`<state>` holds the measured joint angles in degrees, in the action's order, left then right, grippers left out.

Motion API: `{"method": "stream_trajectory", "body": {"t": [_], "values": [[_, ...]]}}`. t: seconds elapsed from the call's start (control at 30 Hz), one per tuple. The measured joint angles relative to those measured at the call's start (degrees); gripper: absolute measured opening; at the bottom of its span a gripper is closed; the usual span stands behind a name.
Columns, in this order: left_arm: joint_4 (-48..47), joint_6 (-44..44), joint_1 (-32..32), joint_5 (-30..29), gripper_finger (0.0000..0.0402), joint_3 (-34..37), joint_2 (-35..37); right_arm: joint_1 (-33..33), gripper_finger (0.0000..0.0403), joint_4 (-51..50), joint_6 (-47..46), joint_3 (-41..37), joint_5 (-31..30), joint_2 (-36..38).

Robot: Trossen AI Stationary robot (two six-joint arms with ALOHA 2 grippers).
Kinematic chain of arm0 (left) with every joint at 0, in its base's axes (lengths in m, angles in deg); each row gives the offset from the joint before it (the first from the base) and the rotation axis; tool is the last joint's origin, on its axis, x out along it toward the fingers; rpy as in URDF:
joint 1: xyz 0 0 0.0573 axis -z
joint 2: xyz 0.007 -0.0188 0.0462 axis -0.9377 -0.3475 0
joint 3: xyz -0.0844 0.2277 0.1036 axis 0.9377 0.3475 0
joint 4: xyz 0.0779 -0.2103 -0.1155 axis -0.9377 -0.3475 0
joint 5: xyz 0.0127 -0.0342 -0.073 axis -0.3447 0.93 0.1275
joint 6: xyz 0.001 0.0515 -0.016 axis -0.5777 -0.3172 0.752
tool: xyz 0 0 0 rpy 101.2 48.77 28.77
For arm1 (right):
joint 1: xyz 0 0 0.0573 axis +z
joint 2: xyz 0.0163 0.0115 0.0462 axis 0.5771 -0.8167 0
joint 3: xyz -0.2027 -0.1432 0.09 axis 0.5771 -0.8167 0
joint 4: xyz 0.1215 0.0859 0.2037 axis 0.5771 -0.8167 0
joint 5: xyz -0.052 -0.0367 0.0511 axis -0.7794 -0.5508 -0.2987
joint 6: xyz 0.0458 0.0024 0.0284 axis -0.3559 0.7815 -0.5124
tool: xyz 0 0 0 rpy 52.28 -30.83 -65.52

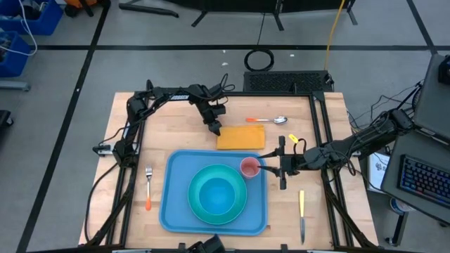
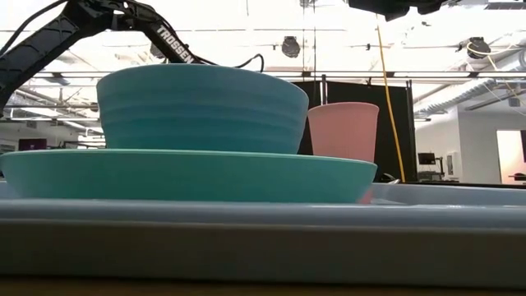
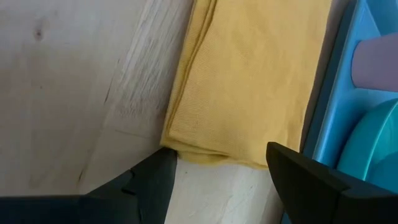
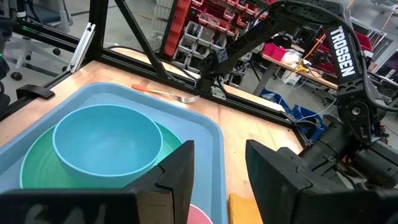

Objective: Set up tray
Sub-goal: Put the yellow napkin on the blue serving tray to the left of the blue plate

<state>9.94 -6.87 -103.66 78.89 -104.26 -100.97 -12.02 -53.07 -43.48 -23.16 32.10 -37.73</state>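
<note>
The orange napkin's edge has neatly stacked folds (image 3: 186, 71), so the napkin (image 1: 240, 138) will stay folded and slide along behind when I pull it by its end.
The blue tray (image 1: 176, 207) lies in the table's middle and carries a turquoise plate (image 1: 194, 184) with a turquoise bowl (image 1: 218, 197) on it. A pink cup (image 1: 249, 167) stands upright in the tray's far right corner (image 2: 343, 131). My right gripper (image 1: 269, 167) is open just right of the cup and above it; the cup's rim (image 4: 200, 214) shows below its fingers (image 4: 217, 165). My left gripper (image 1: 215, 131) is open, pointing down at the left end of the orange napkin (image 1: 241, 137), which lies flat beyond the tray. Its fingers (image 3: 217, 168) straddle that end (image 3: 211, 152).
A spoon with an orange handle (image 1: 267, 120) lies beyond the napkin. A fork (image 1: 148, 187) lies left of the tray and a knife (image 1: 301, 214) right of it. Black frame rails run along the table's left, right and far sides.
</note>
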Motion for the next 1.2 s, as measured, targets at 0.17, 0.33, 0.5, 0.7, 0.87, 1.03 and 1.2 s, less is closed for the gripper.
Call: {"method": "stream_trajectory", "body": {"t": [0.17, 0.33, 0.5, 0.7, 0.87, 1.03, 1.2], "values": [[0.0, -0.26, 0.0, -0.07, 0.0255, 0.02, -0.02, 0.0, 0.0134, -0.2, 0.0, 0.0, 0.0, 0.0], [-0.01, -0.3, 0.0, -0.07, 0.0255, 0.04, -0.04, 0.0, 0.0134, -0.39, 0.0, 0.0, 0.0, 0.0], [-0.04, -0.39, 0.0, -0.08, 0.0255, 0.04, -0.04, 0.0, 0.0134, -0.39, 0.0, 0.0, -0.02, 0.0], [-0.07, -0.41, 0.0, 0.1, 0.0255, 0.04, -0.06, 0.0, 0.0134, -0.41, 0.0, 0.0, -0.02, 0.0], [-0.42, -0.96, 0.0, 0.52, 0.0255, 0.11, 0.07, 0.0, 0.0134, -0.42, 0.0, 0.0, -0.02, 0.0], [-0.48, -1.54, 0.17, 0.57, 0.0255, 0.15, 0.26, 0.0, 0.0134, -0.44, 0.0, 0.0, -0.02, 0.0], [-0.39, -1.79, 0.52, -0.11, 0.0255, 0.15, 0.37, 0.0, 0.0134, -0.44, 0.0, 0.0, -0.02, 0.0]]}}
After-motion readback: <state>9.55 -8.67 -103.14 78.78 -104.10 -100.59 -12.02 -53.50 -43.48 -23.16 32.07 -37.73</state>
